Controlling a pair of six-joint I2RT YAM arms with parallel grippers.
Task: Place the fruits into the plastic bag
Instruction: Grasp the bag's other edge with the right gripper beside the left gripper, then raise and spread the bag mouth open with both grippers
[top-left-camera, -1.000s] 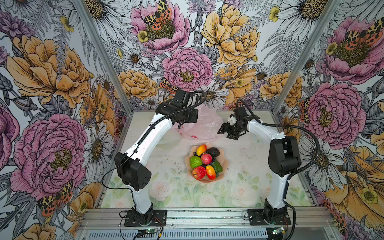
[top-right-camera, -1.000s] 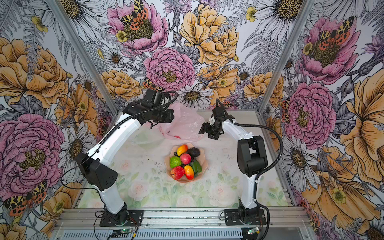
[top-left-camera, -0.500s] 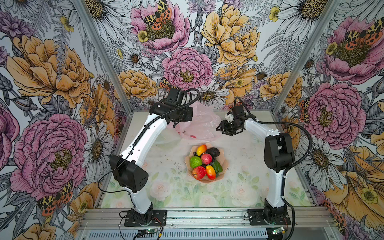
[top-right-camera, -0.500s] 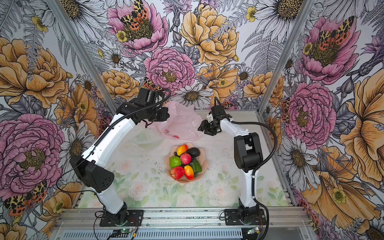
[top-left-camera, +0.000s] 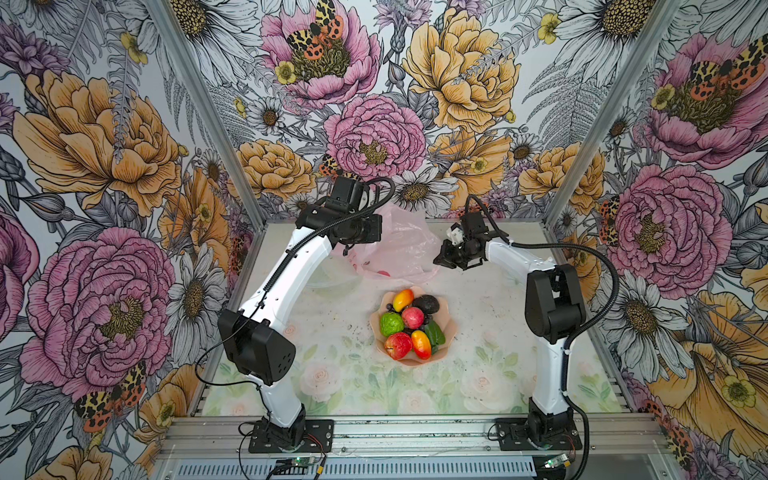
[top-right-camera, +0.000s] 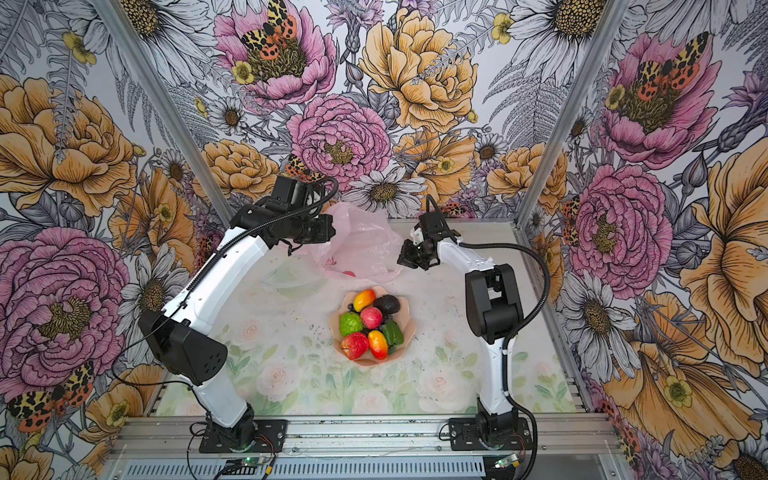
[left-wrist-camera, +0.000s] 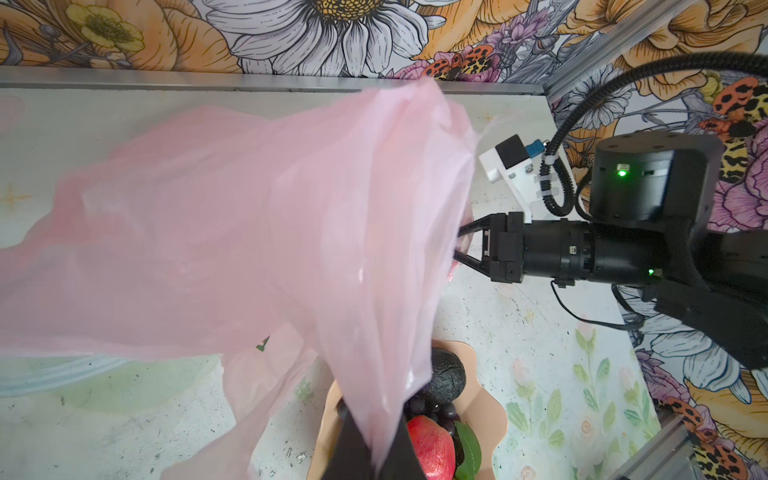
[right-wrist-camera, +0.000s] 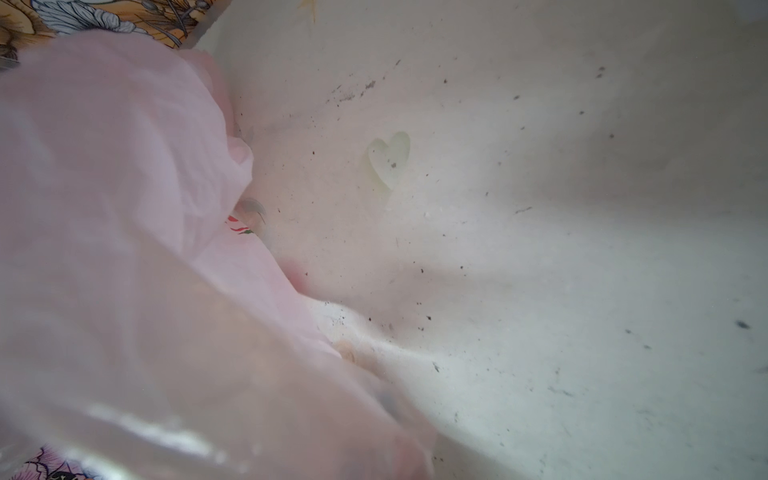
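The robot's left gripper has the plastic bag hanging from it in collapsed folds (top-left-camera: 401, 246), so both grippers should swing the bag up high to spread its opening before the fruits go in.
The plastic bag (top-left-camera: 399, 245) (top-right-camera: 361, 245), thin and pale pink, hangs crumpled at the back middle of the table. My left gripper (left-wrist-camera: 374, 461) is shut on a gathered fold of the plastic bag (left-wrist-camera: 249, 228) and holds it up. My right gripper (top-left-camera: 439, 259) (left-wrist-camera: 457, 245) reaches into its right edge, tips buried in the film, shut on it. Film of the plastic bag (right-wrist-camera: 104, 208) covers much of the right wrist view. The fruits (top-left-camera: 411, 324) (top-right-camera: 370, 328) lie piled in a peach bowl (top-left-camera: 451, 328) in front of the bag: apples, mangoes, a bumpy green one, an avocado and grapes.
A pale green print (top-left-camera: 330, 279) shows on the mat left of the bag. The back wall and its aluminium rail (left-wrist-camera: 249, 81) stand close behind the bag. Frame posts (top-left-camera: 582, 166) mark the corners. The floral mat (top-left-camera: 332, 374) stretches toward the arm bases.
My right gripper has moved left to the bag's edge and its jaws have shut there. The left arm shifted slightly left and back with the bag still held.
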